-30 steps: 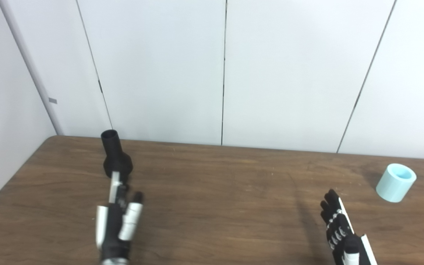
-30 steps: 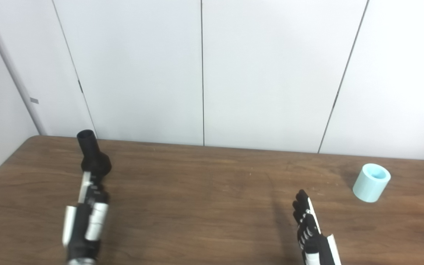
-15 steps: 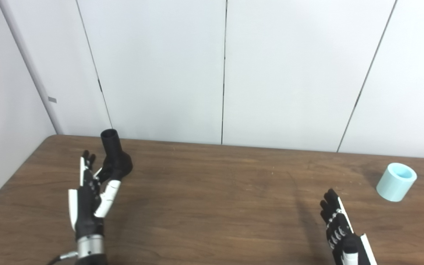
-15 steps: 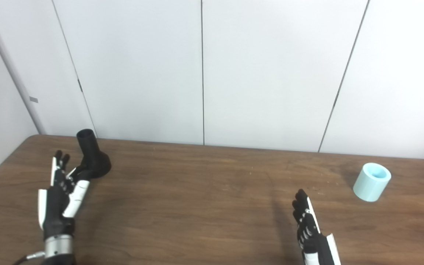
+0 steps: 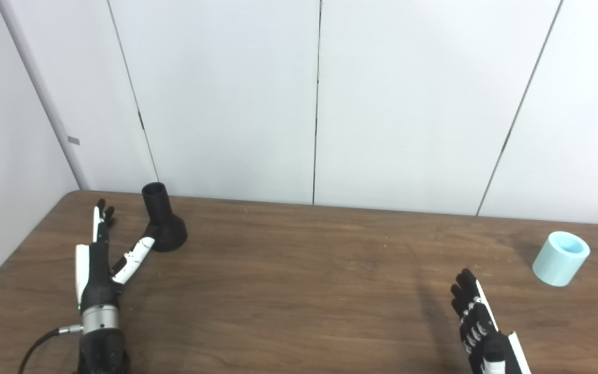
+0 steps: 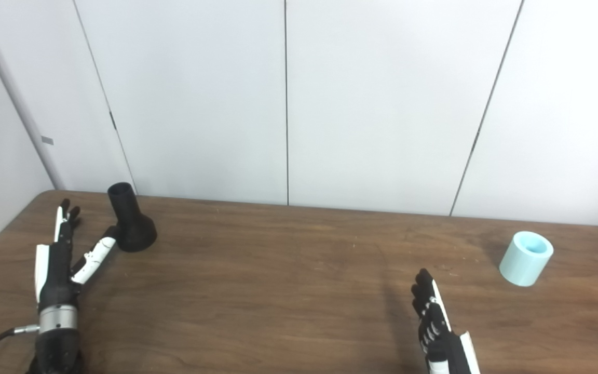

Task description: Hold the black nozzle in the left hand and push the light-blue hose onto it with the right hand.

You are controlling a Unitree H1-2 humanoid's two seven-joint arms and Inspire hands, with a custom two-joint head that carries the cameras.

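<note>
The black nozzle's tube [image 5: 157, 200] is almost a match for the light-blue hose's opening. When I press from above, the hose [image 5: 556, 264] will catch high up and then slide down.
The black nozzle [image 5: 162, 221] stands upright on its wide base at the back left of the wooden table [image 5: 309, 280], narrow tube end up. My left hand [image 5: 100, 254] lies open just left of it, fingers stretched toward the wall and thumb spread out toward the nozzle's base, holding nothing. The light-blue hose piece [image 5: 560, 258], a short wide cylinder, stands at the far right of the table. My right hand [image 5: 478, 324] rests open at the lower right, fingers straight and together, well short of the hose.
White wall panels [image 5: 314, 98] rise directly behind the table's back edge. A black cable [image 5: 44, 340] trails from my left wrist at the bottom left. The table's left edge runs close beside my left hand.
My left hand swung leftward from in front of the nozzle to its left side and spread its thumb out. The right hand, nozzle and hose stayed put.
</note>
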